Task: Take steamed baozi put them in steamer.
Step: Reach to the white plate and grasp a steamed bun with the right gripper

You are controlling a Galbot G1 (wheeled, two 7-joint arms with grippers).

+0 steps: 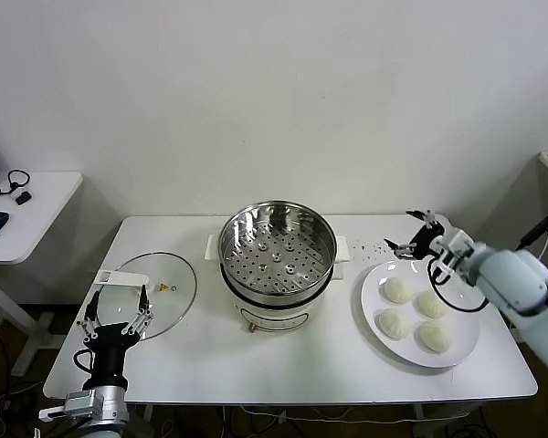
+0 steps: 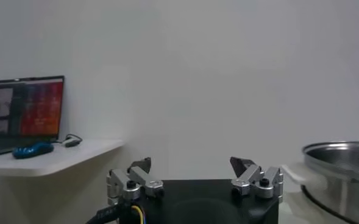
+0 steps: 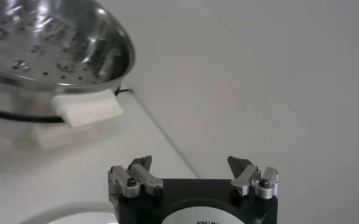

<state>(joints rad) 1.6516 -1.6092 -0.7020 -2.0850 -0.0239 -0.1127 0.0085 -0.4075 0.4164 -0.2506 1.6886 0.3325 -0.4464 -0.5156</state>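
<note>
My empty right gripper is pointing past the plate's far edge (image 1: 395, 264) toward the wall, so next I move it back, with its fingers down, over the baozi (image 1: 397, 290) nearest that edge.
Several cream-white steamed baozi (image 1: 398, 290) lie on a round white plate (image 1: 374, 306) at the right of the table. The shiny steel steamer (image 1: 277, 242) stands in the middle with its perforated tray bare; the right wrist view shows its rim and a white handle (image 3: 85, 108). My right gripper (image 1: 414, 232) hovers open just behind the plate's far edge, nothing between its fingers (image 3: 139, 164). My left gripper (image 1: 117, 306) stands open at the table's front left, beside the glass lid, and is empty (image 2: 191, 163).
A flat glass lid (image 1: 164, 283) with a white handle lies left of the steamer. A side table (image 1: 27, 205) with a laptop (image 2: 24, 112) and a blue mouse stands further left. A wall closes the back.
</note>
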